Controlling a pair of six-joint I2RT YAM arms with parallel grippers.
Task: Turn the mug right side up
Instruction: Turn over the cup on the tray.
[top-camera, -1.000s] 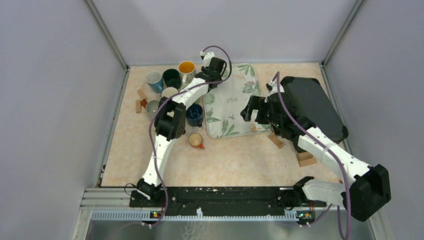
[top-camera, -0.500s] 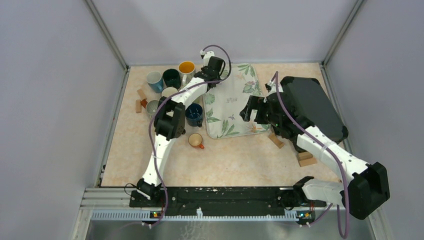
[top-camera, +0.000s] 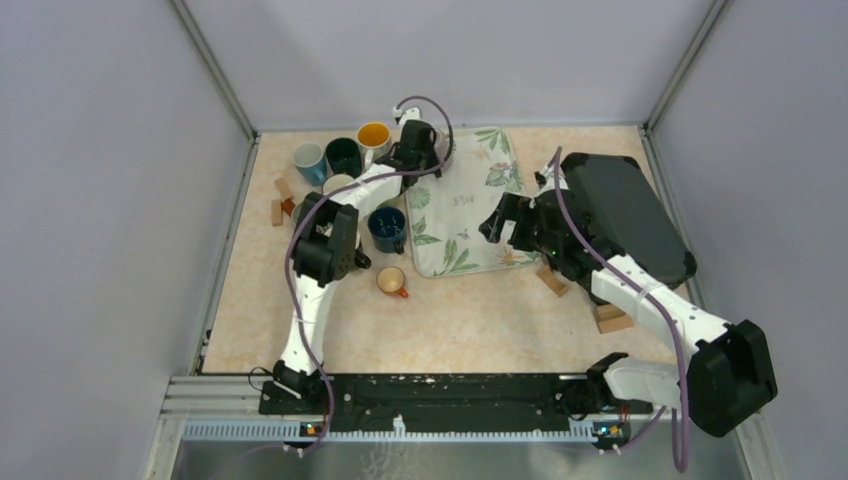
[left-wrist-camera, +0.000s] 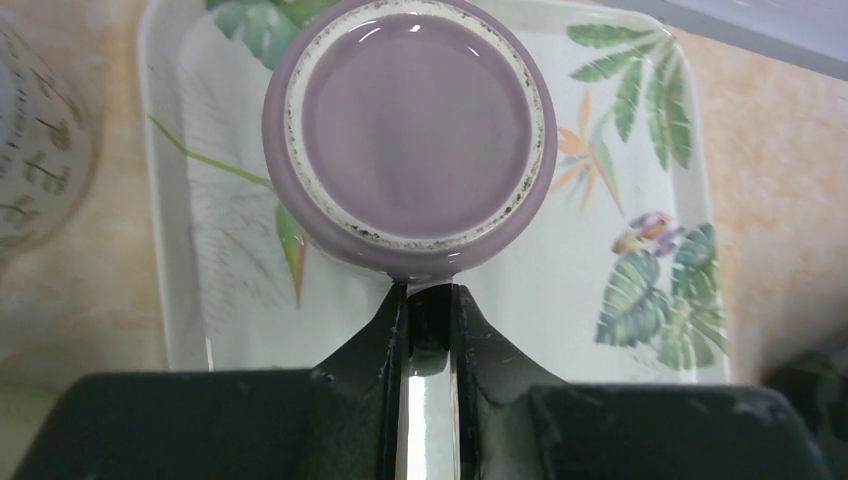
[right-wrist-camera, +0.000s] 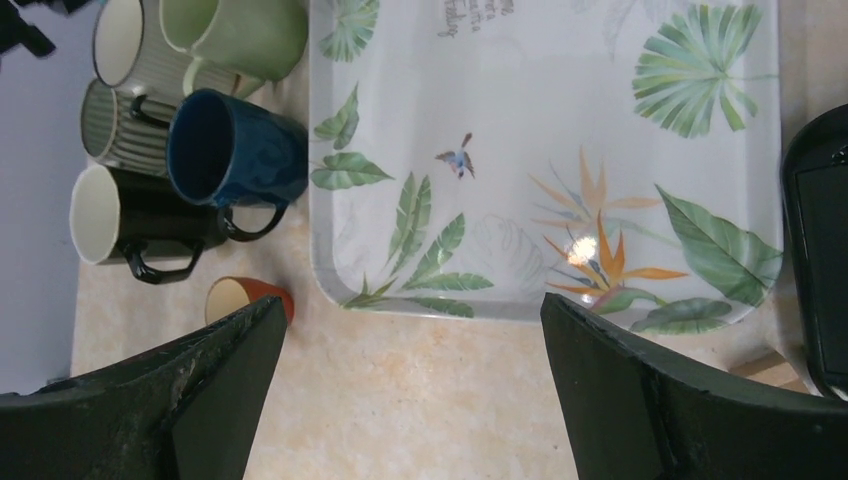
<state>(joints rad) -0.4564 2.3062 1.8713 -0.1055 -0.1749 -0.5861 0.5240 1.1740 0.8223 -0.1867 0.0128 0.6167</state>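
The robot's left gripper has the purple mug's handle (left-wrist-camera: 430, 325) and the way over the tray (top-camera: 465, 200) is open, so the right gripper should now move toward the mug's handle and close there.
The mug (left-wrist-camera: 405, 130) is purple and stands upside down on the leaf-print tray (left-wrist-camera: 640, 200), its ringed base facing the left wrist camera. My left gripper (left-wrist-camera: 428, 295) is shut on the mug's handle (left-wrist-camera: 428, 400), which shows as a shiny strip squeezed between the two black fingers. Seen from the top, the left gripper (top-camera: 420, 150) sits over the far left corner of the tray (top-camera: 470, 200) and hides the mug. My right gripper (right-wrist-camera: 415, 310) hangs open and holds nothing, above the tray's near edge (right-wrist-camera: 520, 312).
Several upright mugs crowd the table left of the tray, among them a navy one (top-camera: 387, 228) and a yellow-lined one (top-camera: 373, 135). A small orange cup (top-camera: 391, 281) lies nearer. A black case (top-camera: 625, 210) rests on wooden blocks (top-camera: 611, 316) at the right.
My left gripper has closed on the mug's handle and its arm has shifted slightly left. The right arm has barely moved.
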